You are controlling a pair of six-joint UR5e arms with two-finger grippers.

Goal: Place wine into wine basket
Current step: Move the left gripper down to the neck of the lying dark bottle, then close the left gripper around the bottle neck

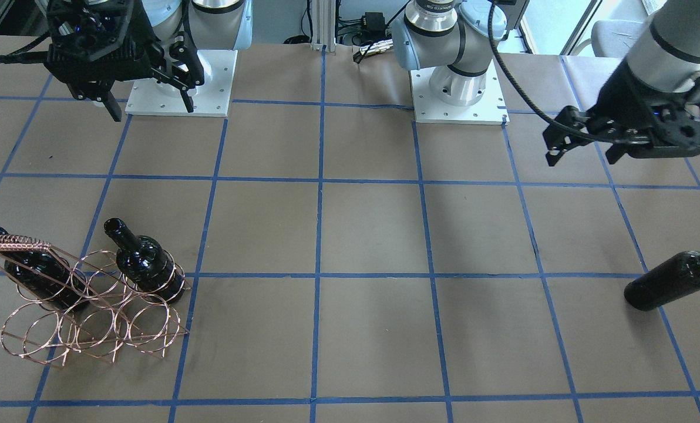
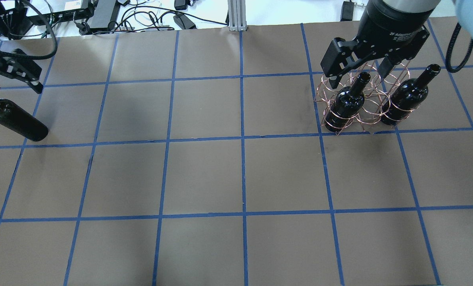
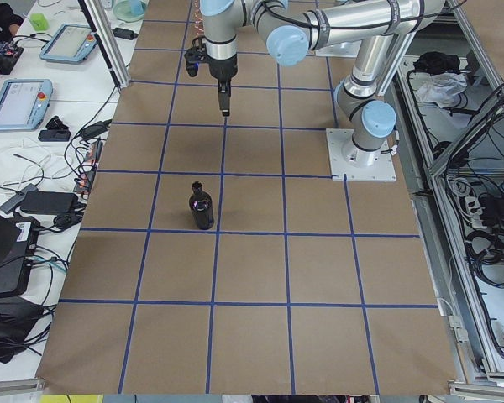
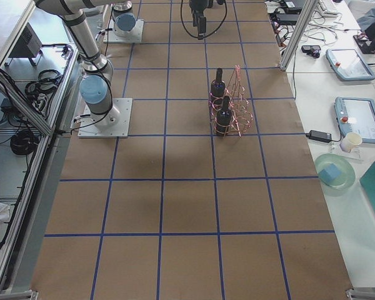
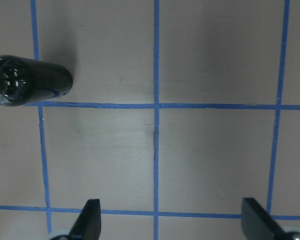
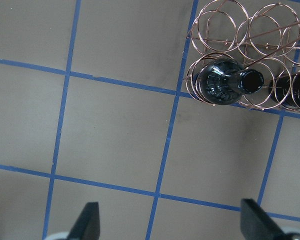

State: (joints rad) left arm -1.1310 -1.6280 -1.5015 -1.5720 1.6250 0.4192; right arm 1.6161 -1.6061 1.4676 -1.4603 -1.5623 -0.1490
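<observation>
The black wine bottle [image 3: 202, 211] is standing upright with its neck clear, so the robot's left gripper keeps bringing its open fingers toward the neck [image 3: 196, 189] until they are on both sides of it.
One black wine bottle [image 2: 18, 121] stands upright on the table at the robot's left, outside the basket; it also shows in the front view [image 1: 670, 282] and the left wrist view [image 5: 25, 80]. My left gripper [image 2: 12, 81] is open and empty, raised to the right of the bottle and apart from it [image 1: 582, 157]. The copper wire wine basket [image 2: 369, 106] stands at the far right [image 1: 97, 329] and holds two more black bottles [image 2: 345, 105] [image 2: 407, 97] upright, with an empty ring between them. My right gripper [image 2: 357, 77] hovers open and empty above the basket [image 6: 225, 25].
The table is brown paper with a blue tape grid. The two white arm base plates [image 1: 179, 82] [image 1: 458, 88] sit at the robot's edge. Cables and power supplies [image 2: 101, 16] lie beyond the far edge.
</observation>
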